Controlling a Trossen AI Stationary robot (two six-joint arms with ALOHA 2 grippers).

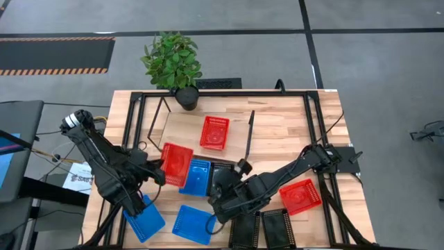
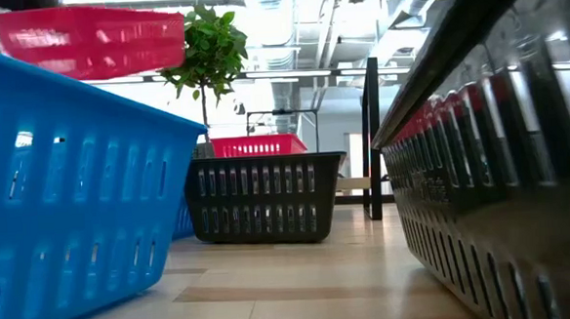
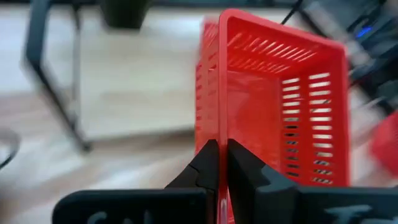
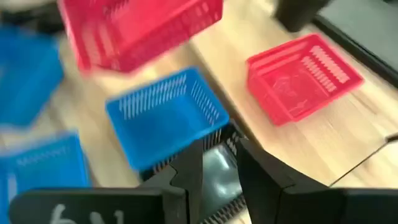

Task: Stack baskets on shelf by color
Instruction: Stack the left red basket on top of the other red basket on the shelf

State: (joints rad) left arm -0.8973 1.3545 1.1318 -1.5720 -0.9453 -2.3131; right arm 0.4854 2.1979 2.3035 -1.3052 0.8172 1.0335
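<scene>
My right gripper should grab the red basket in my left gripper by its free rim (image 1: 190,167), as it hangs short of the shelf's red basket (image 1: 214,132), and stack it there.
My left gripper (image 3: 219,163) is shut on a red basket (image 1: 177,163), held in the air over the table's left-middle; it also shows high up in the low view (image 2: 83,38). A second red basket (image 1: 215,132) sits on the shelf (image 1: 184,128), a light board with black end frames. My right gripper (image 4: 217,168) is open and hovers above a black basket (image 1: 222,172), which stands on the table beside a blue basket (image 1: 198,177). The blue basket (image 4: 165,115) and the shelf's red basket (image 4: 301,74) also show in the right wrist view. My left gripper pinches the red basket's side wall at its rim (image 3: 219,127) between its two fingers. The wall runs straight out ahead of the fingers. The basket is lifted clear of the table and sticks out in front of the gripper.
Two more blue baskets (image 1: 146,219) (image 1: 193,223) and two black ones (image 1: 246,229) (image 1: 277,226) lie along the near edge. A third red basket (image 1: 300,196) lies under the right arm. A potted plant (image 1: 173,62) stands at the far edge, behind the shelf.
</scene>
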